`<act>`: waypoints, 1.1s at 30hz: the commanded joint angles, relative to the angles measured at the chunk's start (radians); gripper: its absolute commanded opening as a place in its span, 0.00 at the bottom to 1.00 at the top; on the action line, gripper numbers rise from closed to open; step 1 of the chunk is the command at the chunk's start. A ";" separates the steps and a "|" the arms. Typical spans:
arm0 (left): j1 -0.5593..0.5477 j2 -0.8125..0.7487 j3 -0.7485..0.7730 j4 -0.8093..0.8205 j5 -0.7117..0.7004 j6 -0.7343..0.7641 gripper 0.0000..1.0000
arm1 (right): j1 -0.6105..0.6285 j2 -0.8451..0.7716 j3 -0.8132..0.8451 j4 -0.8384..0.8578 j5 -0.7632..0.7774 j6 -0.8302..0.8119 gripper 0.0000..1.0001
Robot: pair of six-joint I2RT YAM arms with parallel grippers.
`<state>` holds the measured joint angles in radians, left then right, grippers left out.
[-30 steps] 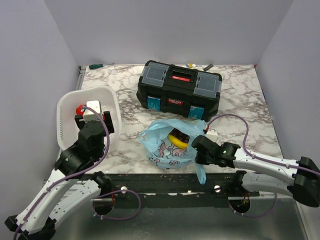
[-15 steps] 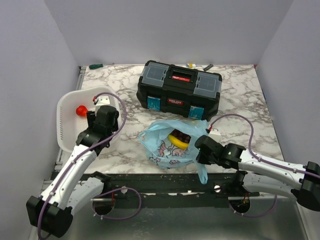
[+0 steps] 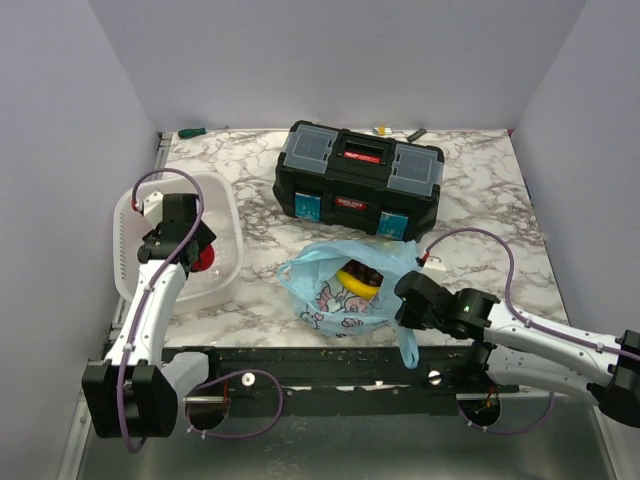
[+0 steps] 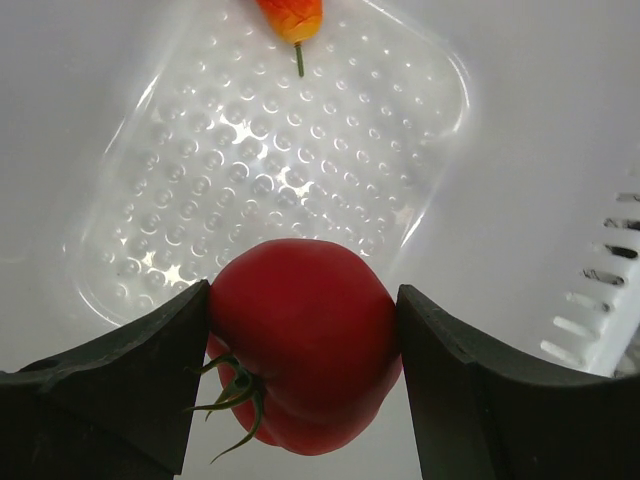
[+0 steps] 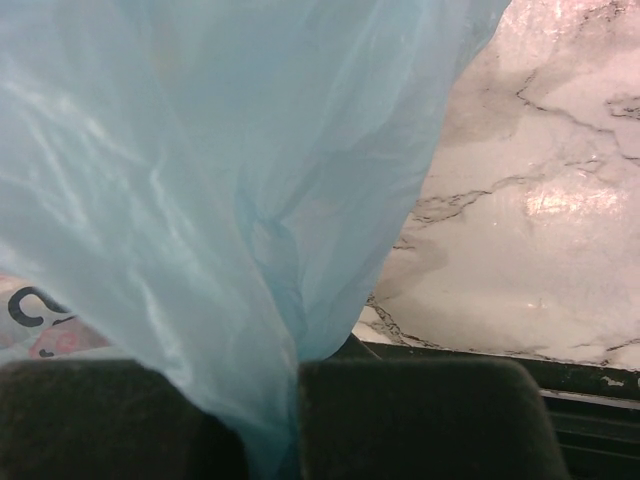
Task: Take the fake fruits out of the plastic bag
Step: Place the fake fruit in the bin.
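Observation:
The red tomato point(image 3: 203, 259) is over an open part of the basket's bottom point(image 3: 208, 279), clear of the pear-shaped fruit; my left gripper should keep lowering it until it's close to the bottom, then release it.
The light-blue plastic bag point(image 3: 335, 295) lies at the table's front middle, mouth open. A yellow banana point(image 3: 355, 281) and a dark grape bunch point(image 3: 366, 268) show inside it. My right gripper point(image 3: 405, 302) is shut on the bag's right edge; in the right wrist view the blue film point(image 5: 220, 180) is pinched between the fingers of that gripper point(image 5: 295, 400). My left gripper point(image 3: 200, 256) is shut on the round red tomato point(image 4: 300, 330), which has a green calyx, and holds it well above the white basket's floor point(image 3: 228, 205).
A small red pear-shaped fruit with an orange tip point(image 4: 290, 15) lies on the basket floor. The black toolbox point(image 3: 358, 178) stands behind the bag. A green screwdriver point(image 3: 192, 131) lies at the back left edge. Marble table point(image 5: 540, 200) shows right of the bag.
My left arm has swung left and its gripper has dropped lower into the basket, still over it, with the red tomato it holds now showing at its tip. My right arm has shifted slightly nearer, still holding the bag.

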<state>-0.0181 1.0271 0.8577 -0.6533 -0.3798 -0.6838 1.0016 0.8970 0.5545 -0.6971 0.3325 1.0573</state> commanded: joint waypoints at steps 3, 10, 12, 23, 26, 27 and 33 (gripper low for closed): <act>0.072 0.111 0.026 -0.061 0.009 -0.241 0.34 | 0.007 0.015 0.024 0.001 0.041 -0.014 0.01; 0.142 0.242 -0.049 0.007 0.116 -0.330 0.29 | 0.007 0.001 0.019 0.009 0.036 -0.008 0.01; 0.141 0.268 -0.058 0.020 0.111 -0.330 0.28 | 0.007 -0.003 0.021 0.002 0.037 -0.007 0.01; 0.143 0.268 -0.095 0.024 0.127 -0.344 0.63 | 0.006 -0.006 0.007 0.015 0.031 -0.003 0.01; 0.144 0.222 -0.099 0.014 0.148 -0.335 0.85 | 0.006 0.000 0.010 0.016 0.024 -0.004 0.01; 0.142 0.201 -0.100 0.012 0.152 -0.332 0.89 | 0.007 0.000 0.014 0.013 0.023 -0.003 0.01; 0.144 0.018 -0.089 0.016 0.207 -0.251 0.99 | 0.007 0.009 0.030 0.005 0.028 -0.011 0.01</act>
<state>0.1188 1.1893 0.7547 -0.6392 -0.2413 -0.9989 1.0016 0.8970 0.5564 -0.6926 0.3351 1.0534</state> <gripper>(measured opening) 0.987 0.012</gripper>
